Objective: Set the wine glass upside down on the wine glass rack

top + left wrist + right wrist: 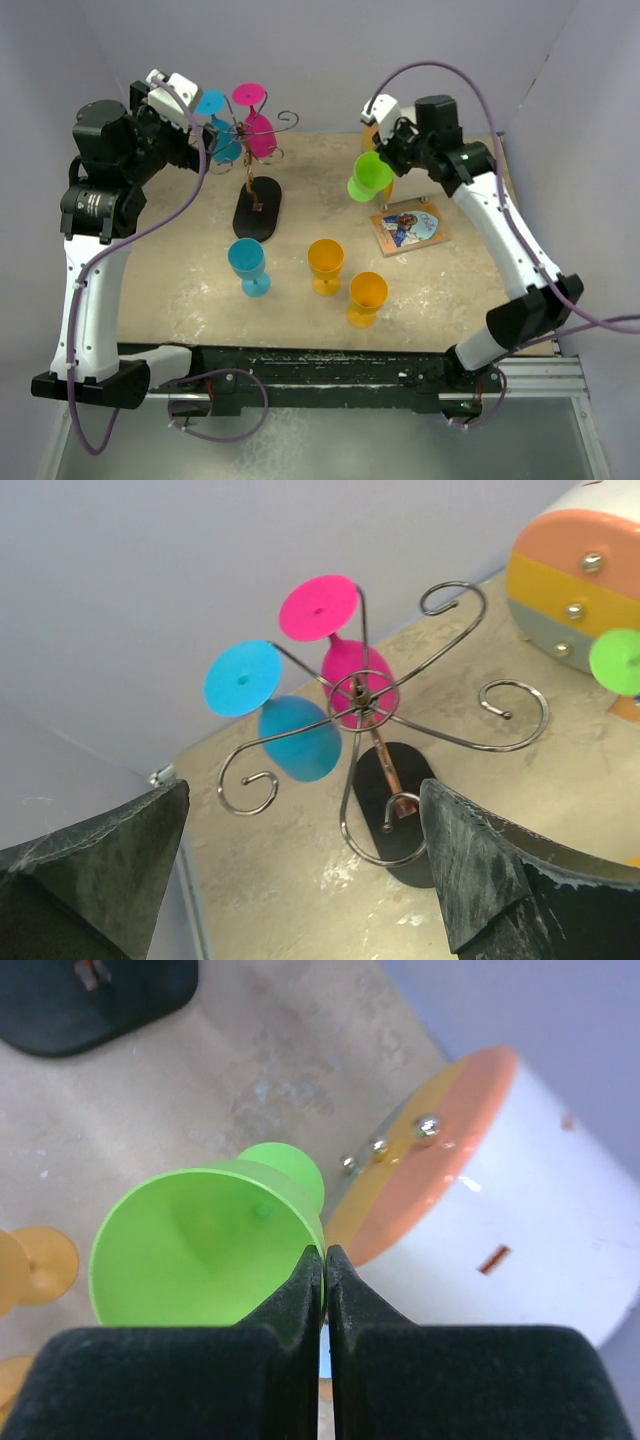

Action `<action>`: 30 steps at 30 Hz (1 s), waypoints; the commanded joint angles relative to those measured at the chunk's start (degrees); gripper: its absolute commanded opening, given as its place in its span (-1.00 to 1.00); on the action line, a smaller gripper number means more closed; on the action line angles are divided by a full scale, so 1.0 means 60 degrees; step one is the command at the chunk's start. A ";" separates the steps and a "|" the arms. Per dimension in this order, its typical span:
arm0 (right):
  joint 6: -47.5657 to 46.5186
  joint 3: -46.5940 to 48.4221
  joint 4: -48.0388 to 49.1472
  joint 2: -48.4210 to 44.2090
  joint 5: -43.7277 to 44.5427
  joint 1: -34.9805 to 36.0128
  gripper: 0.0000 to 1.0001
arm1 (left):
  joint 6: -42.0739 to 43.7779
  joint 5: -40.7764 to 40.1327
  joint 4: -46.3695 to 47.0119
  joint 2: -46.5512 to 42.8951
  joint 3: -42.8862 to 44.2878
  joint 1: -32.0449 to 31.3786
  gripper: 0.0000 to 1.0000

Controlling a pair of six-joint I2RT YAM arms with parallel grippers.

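My left gripper should keep going, because my right gripper is holding the green glass's rim (pixel 308 1222) and the glass's foot is free. My left gripper should move on toward that foot (pixel 360 190) until it closes there.
The wine glass rack (pixel 257 205), dark wire with curled arms on a black oval base, stands at the back left; it also shows in the left wrist view (pixel 362 693). A pink glass (pixel 257 125) and a blue glass (pixel 222 135) hang upside down on it. My right gripper (pixel 388 152) is shut on the rim of a green wine glass (pixel 368 176), held tilted to the right of the rack. In the right wrist view the fingertips (pixel 312 1260) pinch the green rim (pixel 200 1250). My left gripper (pixel 195 140) is open and empty beside the rack's left arms (pixel 300 870).
A blue glass (pixel 247 264) and two orange glasses (pixel 325 263) (pixel 366 296) stand upright in front of the rack. A white cylinder with an orange face (pixel 520 1180) lies behind the green glass. A picture card (pixel 410 227) lies at the right.
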 commanded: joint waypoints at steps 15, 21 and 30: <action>0.1801 0.2323 0.1857 -0.1843 -0.1819 -0.0283 -1.00 | -0.2831 0.3182 0.0357 0.0618 0.1117 -0.0228 0.85; 0.2249 0.2701 0.2001 -0.1650 -0.2629 -0.0283 -1.00 | -0.3983 0.3640 0.0931 0.1031 0.1012 -0.0515 0.83; 0.2620 0.2884 0.2053 -0.1384 -0.4137 -0.0232 -1.00 | -0.5889 0.4476 0.1884 0.1939 0.0948 -0.1279 0.68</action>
